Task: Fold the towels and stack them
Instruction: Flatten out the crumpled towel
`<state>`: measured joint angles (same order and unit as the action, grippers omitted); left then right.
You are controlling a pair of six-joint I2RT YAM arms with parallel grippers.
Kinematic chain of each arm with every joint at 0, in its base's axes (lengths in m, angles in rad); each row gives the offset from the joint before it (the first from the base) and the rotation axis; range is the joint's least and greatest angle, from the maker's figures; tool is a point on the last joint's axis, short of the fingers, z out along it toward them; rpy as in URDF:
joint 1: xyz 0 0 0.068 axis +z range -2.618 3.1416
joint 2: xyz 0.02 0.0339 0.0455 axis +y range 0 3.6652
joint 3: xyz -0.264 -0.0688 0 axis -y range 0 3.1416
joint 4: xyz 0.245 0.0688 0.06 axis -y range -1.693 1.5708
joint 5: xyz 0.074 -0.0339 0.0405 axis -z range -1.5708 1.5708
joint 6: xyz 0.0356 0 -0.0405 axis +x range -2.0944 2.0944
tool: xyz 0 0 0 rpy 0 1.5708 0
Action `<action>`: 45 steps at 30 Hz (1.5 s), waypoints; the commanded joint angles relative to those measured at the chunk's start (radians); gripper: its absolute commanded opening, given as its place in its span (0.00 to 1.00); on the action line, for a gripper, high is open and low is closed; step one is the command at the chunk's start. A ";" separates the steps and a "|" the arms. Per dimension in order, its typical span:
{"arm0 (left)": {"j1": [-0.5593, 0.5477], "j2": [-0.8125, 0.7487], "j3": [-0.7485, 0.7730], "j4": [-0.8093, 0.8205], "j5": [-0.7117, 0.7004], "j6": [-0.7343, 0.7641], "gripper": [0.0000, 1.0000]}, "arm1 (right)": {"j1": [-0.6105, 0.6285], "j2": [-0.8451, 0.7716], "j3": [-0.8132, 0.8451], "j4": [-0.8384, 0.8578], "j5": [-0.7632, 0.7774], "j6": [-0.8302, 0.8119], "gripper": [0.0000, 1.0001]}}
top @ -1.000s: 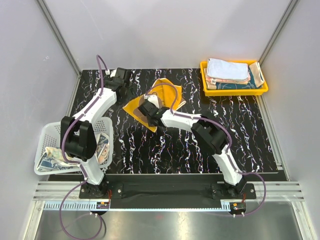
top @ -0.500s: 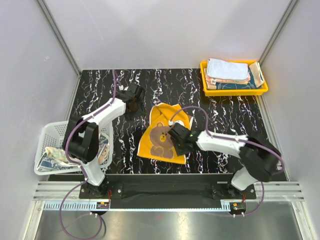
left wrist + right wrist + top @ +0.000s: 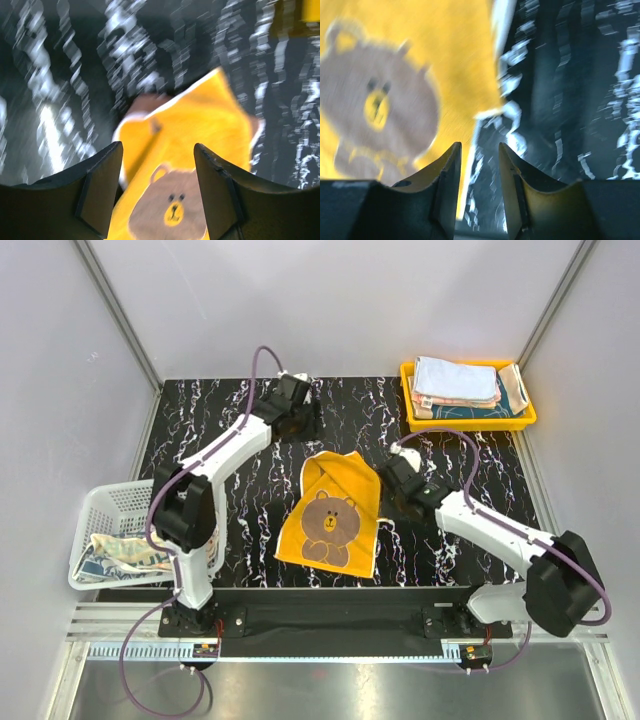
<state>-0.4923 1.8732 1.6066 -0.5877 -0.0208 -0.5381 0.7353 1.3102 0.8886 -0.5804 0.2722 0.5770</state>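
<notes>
The towel's far end (image 3: 338, 462) is crumpled over itself, so my left gripper should pinch the white hem there (image 3: 136, 116) while my right gripper, still empty, should take hold of the towel's side edge.
An orange-yellow towel (image 3: 338, 490) with a brown bear print lies spread on the black marbled table, its far left corner rumpled. My left gripper (image 3: 300, 415) hovers just beyond the towel's far edge. It is open wide, and the towel (image 3: 200, 125) shows between its fingers (image 3: 102, 185). My right gripper (image 3: 398, 472) is just off the towel's right edge, open with a narrow gap and nothing in it. The right wrist view has the towel (image 3: 445, 50) to its left. Folded towels (image 3: 455, 380) are stacked in the yellow tray. More towels (image 3: 120, 552) lie crumpled in the basket.
The yellow tray (image 3: 470, 423) stands at the back right corner. A white mesh basket (image 3: 110, 502) sits on the table's front left corner beside the left arm. Grey walls close in the table on three sides.
The towel, bunched at the back centre a second ago, was drawn toward the near edge by my right gripper and now lies flat. The right gripper let go and moved right; the left gripper swung right.
</notes>
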 commanded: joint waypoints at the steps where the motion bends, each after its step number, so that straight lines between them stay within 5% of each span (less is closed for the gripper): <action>1: -0.022 0.066 0.108 0.031 0.048 0.153 0.64 | -0.080 0.037 -0.010 0.069 -0.011 0.056 0.43; 9: -0.046 0.223 0.182 0.144 0.110 0.305 0.67 | -0.119 0.145 -0.077 0.204 -0.044 0.170 0.43; 22: -0.061 0.262 0.095 0.253 0.191 0.296 0.66 | -0.162 0.212 -0.158 0.369 -0.087 0.253 0.50; 45: -0.061 0.101 -0.069 0.266 0.150 0.239 0.03 | -0.191 0.140 -0.131 0.343 -0.039 0.187 0.07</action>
<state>-0.5507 2.0502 1.5562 -0.3504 0.1562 -0.2939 0.5537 1.5124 0.7338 -0.2142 0.1802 0.7925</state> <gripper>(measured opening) 0.042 0.134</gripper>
